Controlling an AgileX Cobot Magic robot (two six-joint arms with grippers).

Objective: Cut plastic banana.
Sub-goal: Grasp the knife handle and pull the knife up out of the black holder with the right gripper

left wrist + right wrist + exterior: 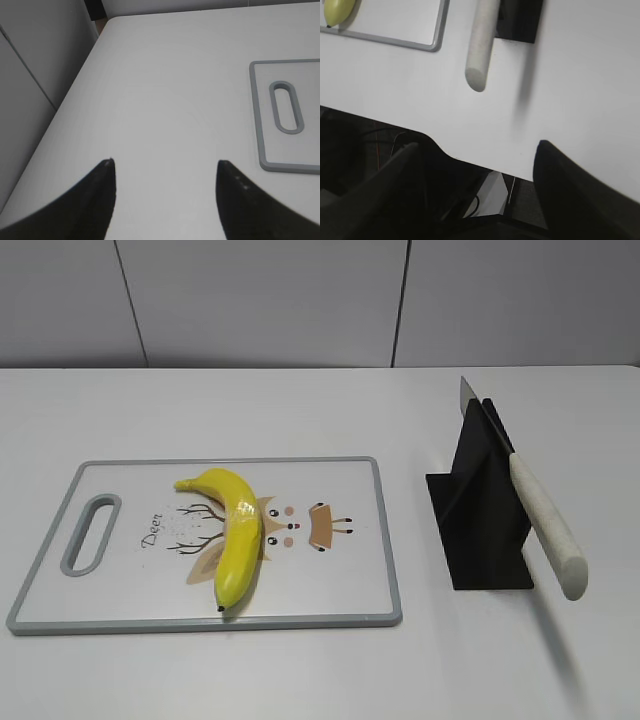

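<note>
My gripper will bring a broad grey blade free of the black stand and leave the stand standing when it lifts the knife (548, 525), because the blade's tip (467, 393) sticks out behind.
The plastic banana (233, 533) is glossy yellow and lies across the middle of the white cutting board (330, 580), its dark tip toward the front edge. Its tip shows in the right wrist view (339, 10). A knife (541, 522) with a pale speckled handle (481, 45) rests tilted in a black stand (478, 530) to the right of the board. My left gripper (164, 165) is open and empty over bare table left of the board (265, 145). My right gripper (479, 147) is open and empty at the table's front edge, short of the knife handle. Neither gripper shows in the exterior view.
The board's grey handle slot (91, 534) is at its left end and also shows in the left wrist view (286, 107). The table's front edge (420, 131) has dark floor and cables below it. A grey wall stands behind the table.
</note>
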